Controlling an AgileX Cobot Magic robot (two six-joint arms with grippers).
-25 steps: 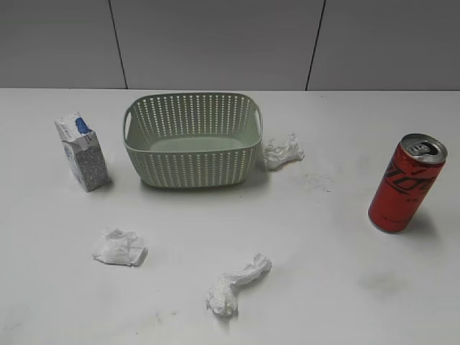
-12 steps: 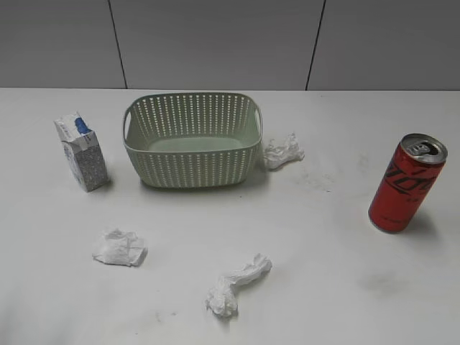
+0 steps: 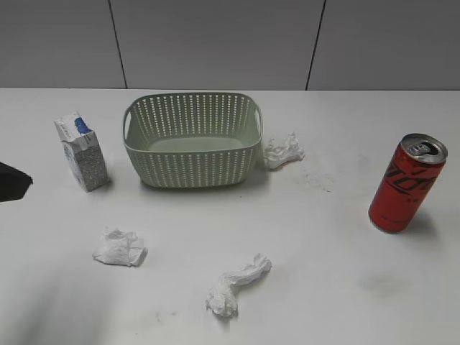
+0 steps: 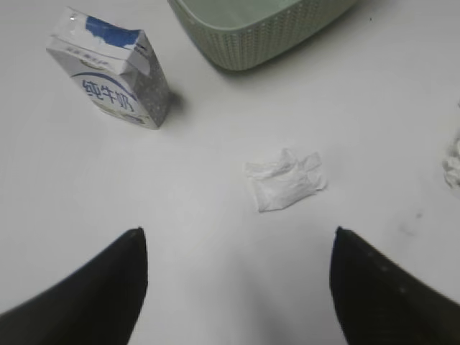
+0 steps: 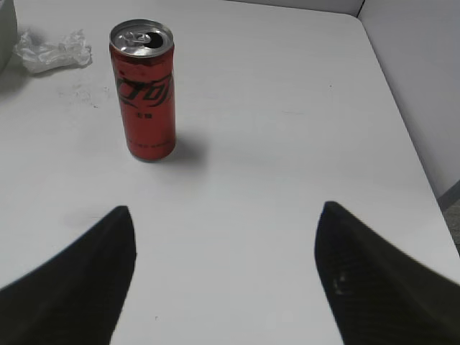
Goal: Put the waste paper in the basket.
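The white paper wad [image 3: 119, 248] is lying low with creased, spread edges [image 3: 135, 253]. It will bunch up into a taller clump when I lift it into the basket.
The pale green slotted basket [image 3: 191, 140] stands upright at the back middle of the white table; its wall also shows in the left wrist view [image 4: 266, 29]. One crumpled white paper wad [image 3: 119, 248] lies at the front left, a longer twisted wad [image 3: 236, 282] at the front middle, and a third wad [image 3: 282, 151] beside the basket's right end. My left gripper [image 4: 237, 233] is open and empty, with the front-left wad [image 4: 284, 180] ahead of its fingertips; a dark part of it shows at the left edge of the exterior view [image 3: 11, 182]. My right gripper [image 5: 225, 212] is open and empty, with the third wad [image 5: 54, 50] at the far left.
A small white-and-blue speckled carton [image 3: 82, 151] stands left of the basket, also in the left wrist view [image 4: 115, 72]. A red drink can [image 3: 406, 183] [image 5: 144, 90] stands at the right, ahead of my right gripper. The table's right edge [image 5: 402, 122] meets a grey wall.
A dark part of my left gripper has come into the exterior view at the left edge. The paper wads, basket, carton and can have not moved.
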